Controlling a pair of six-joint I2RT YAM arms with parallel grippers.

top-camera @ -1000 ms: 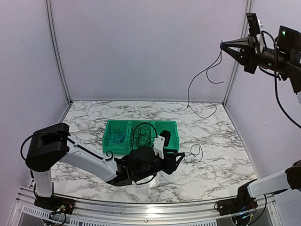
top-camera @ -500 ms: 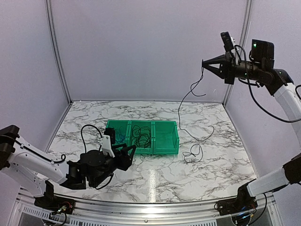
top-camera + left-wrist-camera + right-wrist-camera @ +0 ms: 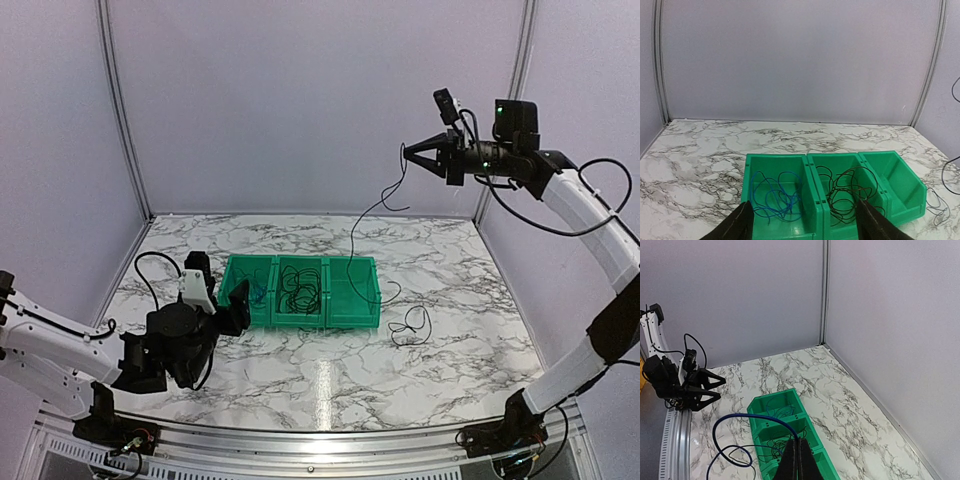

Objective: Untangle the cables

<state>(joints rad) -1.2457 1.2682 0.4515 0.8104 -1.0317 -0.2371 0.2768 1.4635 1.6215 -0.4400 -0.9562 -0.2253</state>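
Next, I swing my right gripper back over the bins before I lower the cable into the empty bin, because the dark cable's lower end hangs out beyond the empty bin's rim.
A row of three green bins sits mid-table. The left bin holds a blue cable, the middle one a black cable, and the right one looks empty. My left gripper is low in front of the left bin, jaws open with nothing between them; its fingers frame the bins. High at the right, my right gripper is shut on a thin dark cable that hangs down in the air over the right bin. It loops under the fingers. A small loose cable coil lies right of the bins.
Walls close in the table on three sides, with a metal post just behind the right arm. The left arm's body lies low along the near left edge. A metal rail runs along the front.
My left arm has pulled back leftward from the front of the right bin to the left bin, its jaws opening wider. My right gripper moved left and lower, carrying the hanging cable.
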